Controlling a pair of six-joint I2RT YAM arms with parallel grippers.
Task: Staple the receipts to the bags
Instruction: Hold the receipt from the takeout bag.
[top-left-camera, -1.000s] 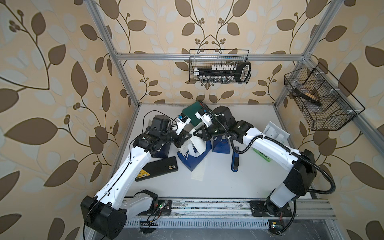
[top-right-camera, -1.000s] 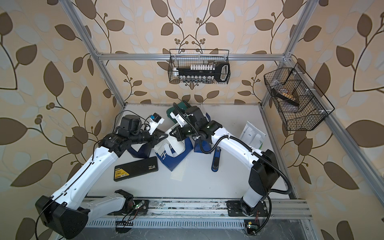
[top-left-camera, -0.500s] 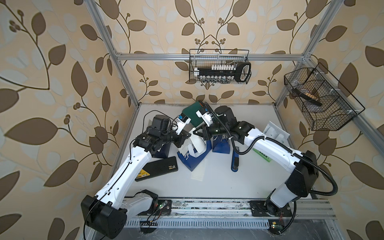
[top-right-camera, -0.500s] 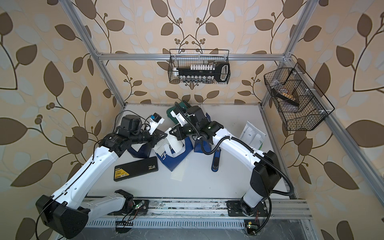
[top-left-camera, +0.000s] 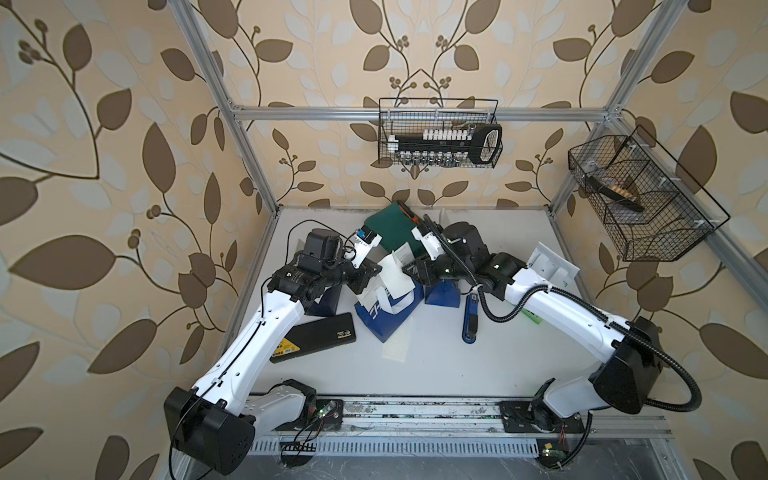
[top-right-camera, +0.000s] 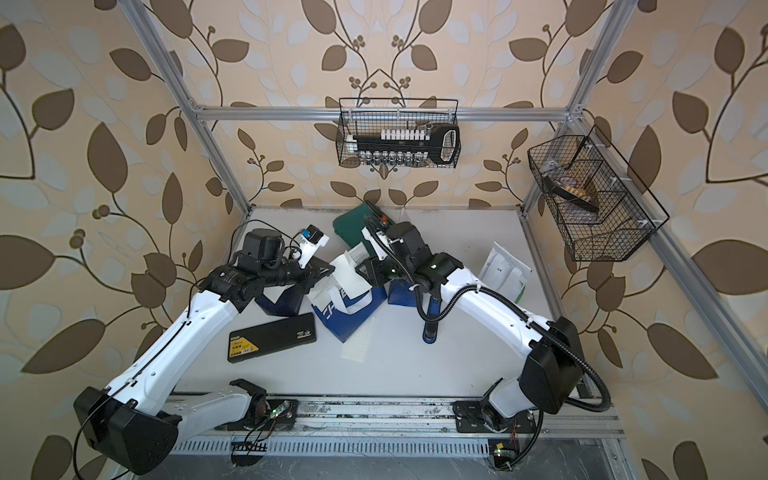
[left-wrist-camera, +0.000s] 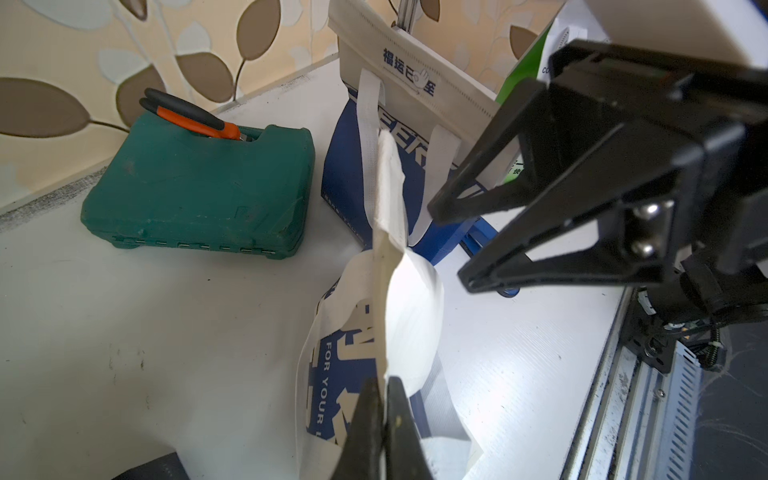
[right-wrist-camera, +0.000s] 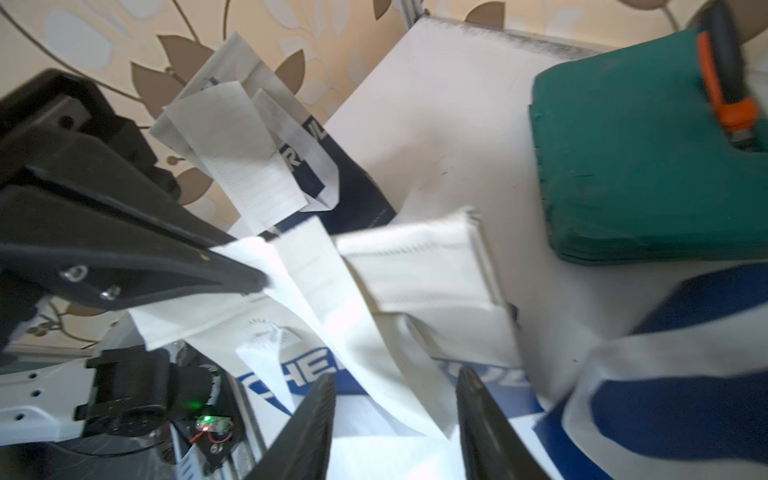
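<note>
The receipt's free corner (right-wrist-camera: 441, 430) is off centre at the ends of the open right gripper's fingers, so the robot should move back, line up, and come in further at the receipt to pinch its lower end (right-wrist-camera: 409, 395).
A navy-and-white bag (top-left-camera: 388, 318) (top-right-camera: 347, 313) lies tilted in the middle of the table, and a pale receipt (top-left-camera: 395, 277) (right-wrist-camera: 332, 291) is draped over its white top. My left gripper (left-wrist-camera: 385, 384) (top-left-camera: 371, 277) is shut on that receipt and the bag's top edge together. Just beside the sheet, my right gripper (right-wrist-camera: 395, 386) (top-left-camera: 409, 269) stands open with nothing held. A second navy bag (right-wrist-camera: 353, 183) stands behind my left arm with a receipt (right-wrist-camera: 245, 166) at its top. A third navy bag (top-left-camera: 444, 293) stands under my right wrist. The green-and-white bag (top-left-camera: 552, 266) lies at the right.
A loose receipt (top-left-camera: 397, 347) lies in front of the middle bag. A blue stapler (top-left-camera: 469, 322) lies right of it. A black case with a yellow label (top-left-camera: 316, 338) lies at the left, and a green tool case (top-left-camera: 390, 226) with orange pliers sits at the back.
My left gripper has closed on the receipt and bag top. My right gripper has opened and let go of them. My right arm has drawn back to the right, while my left arm has barely shifted.
</note>
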